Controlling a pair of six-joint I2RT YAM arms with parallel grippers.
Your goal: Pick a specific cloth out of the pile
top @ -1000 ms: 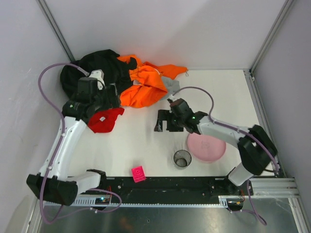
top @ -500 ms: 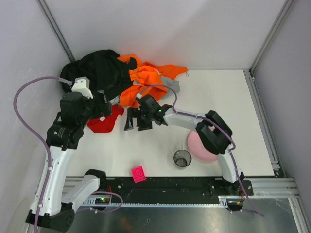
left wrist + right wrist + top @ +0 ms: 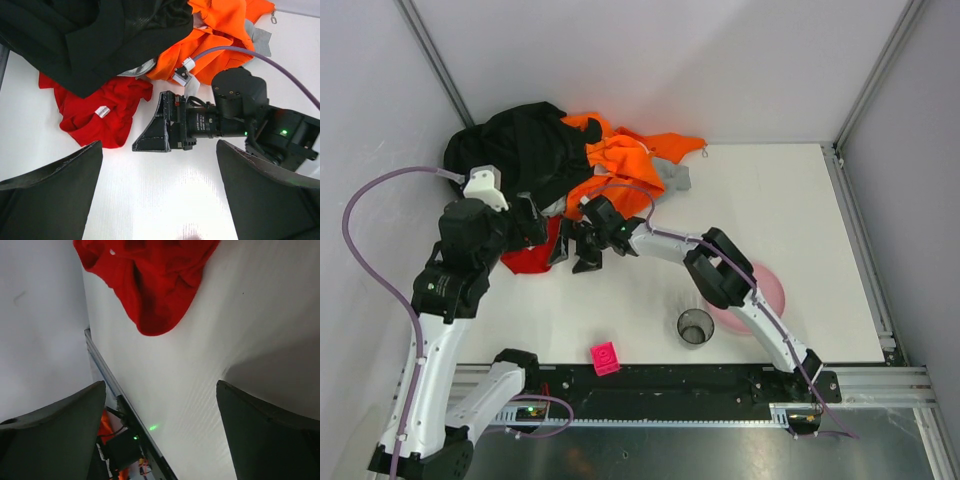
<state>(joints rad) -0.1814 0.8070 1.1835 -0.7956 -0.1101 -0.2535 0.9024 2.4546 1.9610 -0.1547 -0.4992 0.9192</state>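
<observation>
My right gripper is low beside the red cloth, and the red cloth's far edge (image 3: 111,83) is under the black garment. The gripper should pinch the cloth by its free corner (image 3: 145,90) and pull the cloth out.
The small red cloth (image 3: 97,112) lies flat on the table at the near edge of the pile (image 3: 535,140), its far edge tucked under the black garment (image 3: 100,35). It also shows in the top view (image 3: 528,260) and the right wrist view (image 3: 150,280). My right gripper (image 3: 573,254) is open and low, right beside the cloth's right edge, its fingers (image 3: 159,127) pointing at it without touching. My left gripper (image 3: 160,200) is open and empty, held above the cloth and the right gripper (image 3: 160,430).
Orange garments (image 3: 620,165) and a grey one (image 3: 672,175) lie at the back. A pink plate (image 3: 765,295), a mesh metal cup (image 3: 695,327) and a pink cube (image 3: 605,357) sit near the front. The left wall is close to the pile.
My right gripper has swept left across the table to the red cloth's edge. My left arm has lifted and drawn back from the cloth, which stays on the table.
</observation>
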